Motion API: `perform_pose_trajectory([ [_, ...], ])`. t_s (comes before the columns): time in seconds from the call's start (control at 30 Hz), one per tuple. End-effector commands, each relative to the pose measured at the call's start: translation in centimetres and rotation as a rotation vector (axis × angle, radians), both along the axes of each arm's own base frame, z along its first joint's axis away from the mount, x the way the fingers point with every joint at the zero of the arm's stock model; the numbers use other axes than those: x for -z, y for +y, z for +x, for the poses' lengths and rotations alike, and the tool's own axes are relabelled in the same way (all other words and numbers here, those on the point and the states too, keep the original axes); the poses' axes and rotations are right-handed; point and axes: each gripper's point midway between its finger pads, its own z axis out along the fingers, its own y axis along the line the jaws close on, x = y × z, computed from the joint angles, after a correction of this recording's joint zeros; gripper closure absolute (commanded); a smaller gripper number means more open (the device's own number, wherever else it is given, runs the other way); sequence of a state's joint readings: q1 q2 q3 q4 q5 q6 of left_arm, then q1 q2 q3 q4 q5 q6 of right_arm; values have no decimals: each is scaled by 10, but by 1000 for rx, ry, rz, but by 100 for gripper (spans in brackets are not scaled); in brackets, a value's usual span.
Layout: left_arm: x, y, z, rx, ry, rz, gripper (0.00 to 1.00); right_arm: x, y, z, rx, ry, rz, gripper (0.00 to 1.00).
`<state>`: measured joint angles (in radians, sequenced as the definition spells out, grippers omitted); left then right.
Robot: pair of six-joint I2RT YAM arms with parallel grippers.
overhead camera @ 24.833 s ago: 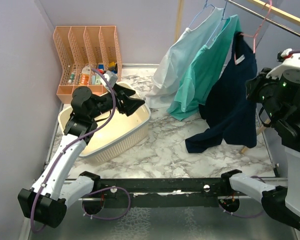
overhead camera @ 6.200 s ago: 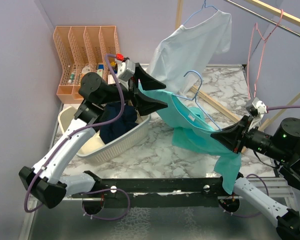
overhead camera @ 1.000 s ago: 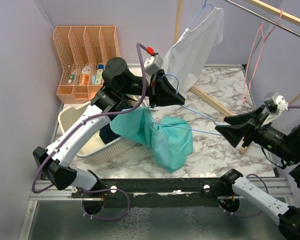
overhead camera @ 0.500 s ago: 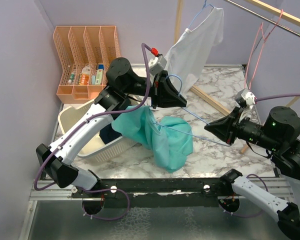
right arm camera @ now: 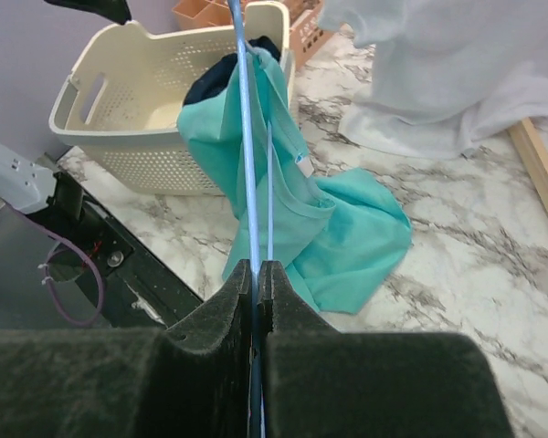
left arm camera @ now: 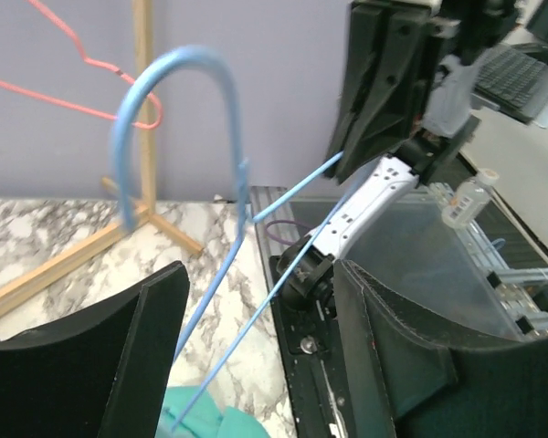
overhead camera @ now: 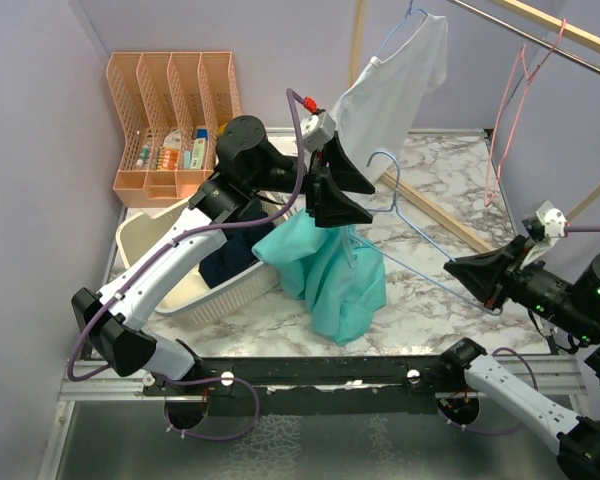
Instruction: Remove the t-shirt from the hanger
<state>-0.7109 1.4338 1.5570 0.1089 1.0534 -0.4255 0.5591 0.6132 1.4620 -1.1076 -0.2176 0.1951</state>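
Note:
I should pull the hanger back out with my right gripper before lifting it to the rail (overhead camera: 505, 27), as the teal t-shirt hangs around the blue hanger's far end (overhead camera: 350, 237).
The teal t-shirt (overhead camera: 330, 275) droops from under my left gripper (overhead camera: 368, 202) onto the marble table, its upper part still hanging around the far end of the blue wire hanger (overhead camera: 385, 165). My left gripper (left arm camera: 260, 356) is open; the hanger's two wires (left arm camera: 228, 274) pass between its fingers without touching them. My right gripper (overhead camera: 460, 272) is shut on the hanger's near wire. In the right wrist view the gripper (right arm camera: 257, 274) pinches that blue hanger wire (right arm camera: 247, 137), with the t-shirt (right arm camera: 338, 228) beyond it.
A cream laundry basket (overhead camera: 170, 270) holds a dark navy garment (overhead camera: 230, 255). A white t-shirt (overhead camera: 390, 90) hangs on a hanger at the back, with a bare pink hanger (overhead camera: 510, 110) on the rail. A peach organizer (overhead camera: 170, 110) stands back left. A wooden bar (overhead camera: 430, 205) lies on the table.
My left gripper has opened and let go. My right gripper has shut on the hanger wire and drawn back to the right. The t-shirt has slid right, but still overlaps the basket rim.

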Motion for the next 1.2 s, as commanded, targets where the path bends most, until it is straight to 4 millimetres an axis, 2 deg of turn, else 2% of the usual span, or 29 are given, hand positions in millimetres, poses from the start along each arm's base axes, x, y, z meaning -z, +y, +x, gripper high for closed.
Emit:
perform_pose_trajectory([
  [0.0,-1,7,17,-172,-57,17,33,-10,-36,-8,177,18,19,99],
  [0.07,2,12,29,-266,-74,32,33,-2,-39,-6,207,72,4,99],
  [0.17,11,20,40,-366,-88,58,33,19,-33,0,202,172,-56,99],
  [0.27,25,29,49,-448,-90,100,33,24,-32,6,231,210,-66,99],
  [0.43,49,42,55,-528,-81,170,33,1,-42,7,303,207,-29,99],
  [0.5,56,45,54,-536,-74,187,33,-14,-46,4,308,179,-7,99],
  [0.6,63,47,54,-548,-68,199,33,-43,-53,-3,328,112,64,99],
  [0.7,62,49,53,-552,-72,188,33,-61,-58,-5,337,29,135,99],
  [0.77,74,48,53,-549,-55,206,33,-56,-55,-2,333,40,132,99],
  [0.87,80,47,53,-544,-46,217,33,-38,-49,6,339,108,84,99],
  [0.97,86,48,53,-544,-42,234,33,-29,-48,9,346,147,55,99],
  [1.07,90,48,53,-544,-40,239,33,-13,-31,11,274,221,-7,99],
  [1.17,92,48,52,-543,-33,238,33,-8,-30,20,293,220,-13,99],
])
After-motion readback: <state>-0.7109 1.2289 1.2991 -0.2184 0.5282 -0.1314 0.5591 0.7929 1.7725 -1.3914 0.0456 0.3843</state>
